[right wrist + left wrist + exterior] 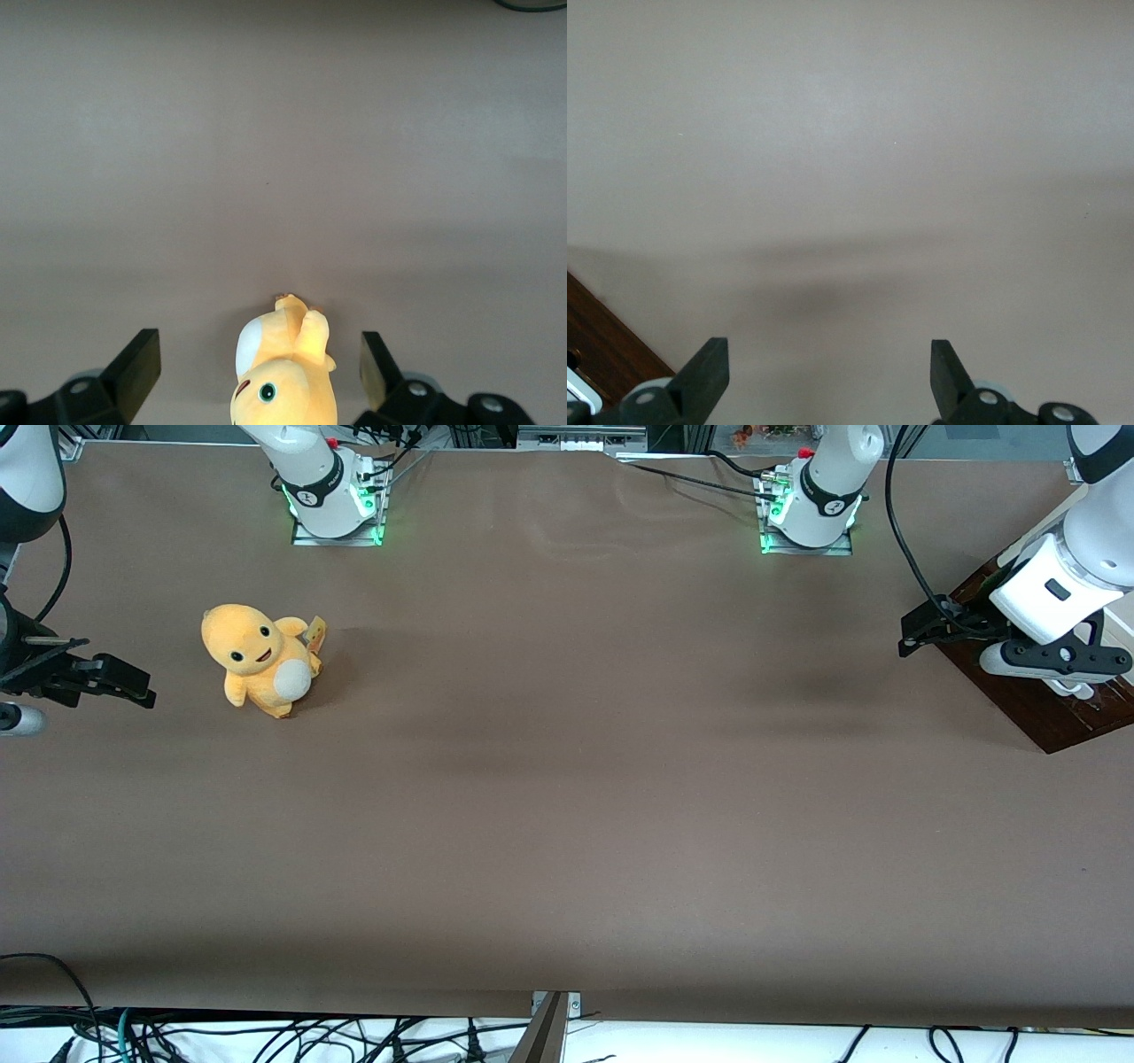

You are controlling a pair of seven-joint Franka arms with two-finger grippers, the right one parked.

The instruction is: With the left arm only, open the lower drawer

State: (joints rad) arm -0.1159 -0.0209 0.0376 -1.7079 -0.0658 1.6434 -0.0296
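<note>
The handle's white end (1074, 690) sticks out from the drawer's flat dark brown front (1044, 716), so the drawer will slide straight out when the robot's gripper pulls the handle.
A dark brown wooden cabinet (1054, 713) stands at the working arm's end of the table. Its top and its dark brown front show, and the white left arm (1063, 589) covers much of it. The lower drawer's front and its bar handle are partly hidden in the front view. My black gripper (912, 636) hangs at the cabinet's edge that faces the middle of the table, over bare tabletop. In the left wrist view the gripper (828, 372) is open and empty, with its fingers (704, 367) wide apart. A dark brown wooden corner (607, 350) lies beside one finger.
A yellow plush toy (261, 660) sits on the brown table toward the parked arm's end; it also shows in the right wrist view (283, 376). Two white bases lit green (337, 509) (811, 514) stand at the table's edge farthest from the front camera. Cables (266, 1036) hang below the near edge.
</note>
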